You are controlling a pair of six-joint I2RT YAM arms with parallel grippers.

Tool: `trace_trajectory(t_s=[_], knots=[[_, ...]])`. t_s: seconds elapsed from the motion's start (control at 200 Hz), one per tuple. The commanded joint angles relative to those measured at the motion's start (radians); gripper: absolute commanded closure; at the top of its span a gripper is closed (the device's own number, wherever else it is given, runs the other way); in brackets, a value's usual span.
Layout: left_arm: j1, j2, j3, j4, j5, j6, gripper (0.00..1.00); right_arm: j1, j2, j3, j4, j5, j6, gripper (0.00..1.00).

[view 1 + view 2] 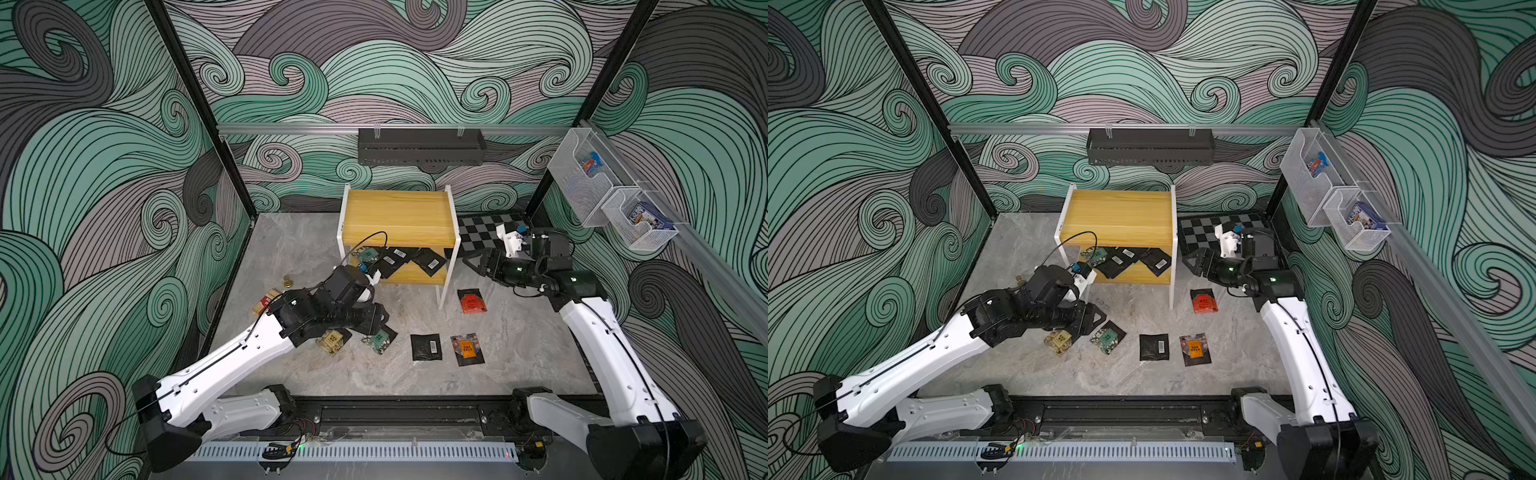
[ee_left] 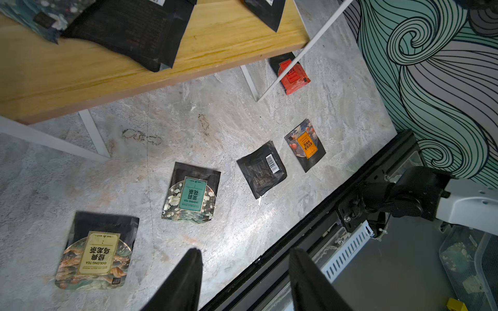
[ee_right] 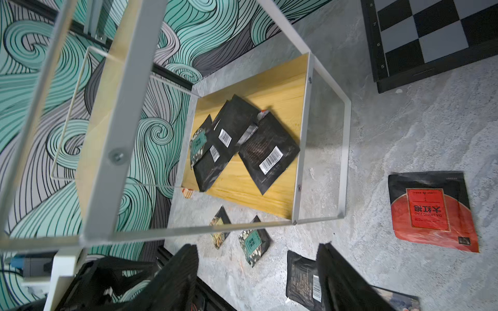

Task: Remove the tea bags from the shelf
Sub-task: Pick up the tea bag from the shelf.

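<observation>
The nearest black tea bag's corner point(image 1: 442, 261) extends to the shelf's open end point(image 1: 450, 259), so the robot's right gripper should carry on going in until its fingers can close on that corner.
The shelf point(image 1: 399, 216) has yellow boards in a white frame. On its lower board point(image 3: 242, 188) lie several black tea bags point(image 1: 432, 261) point(image 3: 269, 153) and a teal one point(image 1: 365, 254) point(image 3: 198, 142), overlapping. Several more tea bags lie on the floor: yellow point(image 2: 97, 253), teal point(image 2: 192, 194), black point(image 2: 261, 169), orange point(image 2: 305, 145), red point(image 1: 471, 301). My left gripper point(image 1: 380, 319) point(image 2: 246, 269) hangs open and empty above the floor, in front of the shelf's left side. At the shelf's right end my right gripper point(image 1: 469, 262) point(image 3: 258, 258) is open too, holding nothing.
A chessboard point(image 1: 486, 232) lies right of the shelf, under the right arm. A red-and-cream striped box point(image 1: 266, 301) sits on the floor at the left. A black rack point(image 1: 419, 147) hangs on the back wall and wire baskets point(image 1: 590, 178) on the right wall.
</observation>
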Motion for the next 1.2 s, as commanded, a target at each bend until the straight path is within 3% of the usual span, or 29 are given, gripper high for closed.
trace_trajectory(t_s=[0.0, 0.305, 0.751, 1.196], knots=[[0.003, 0.01, 0.05, 0.018, 0.013, 0.033, 0.44, -0.01, 0.048, -0.011, 0.106, -0.043, 0.045, 0.26], [0.006, 0.019, 0.047, 0.01, 0.007, 0.045, 0.44, -0.006, 0.252, 0.002, 0.24, -0.111, 0.066, 0.27], [0.012, -0.007, 0.003, 0.027, -0.007, 0.011, 0.44, 0.097, 0.458, 0.099, 0.239, -0.13, 0.034, 0.28], [0.011, -0.02, -0.016, 0.036, -0.01, -0.008, 0.44, 0.124, 0.539, 0.131, 0.236, -0.104, 0.036, 0.44]])
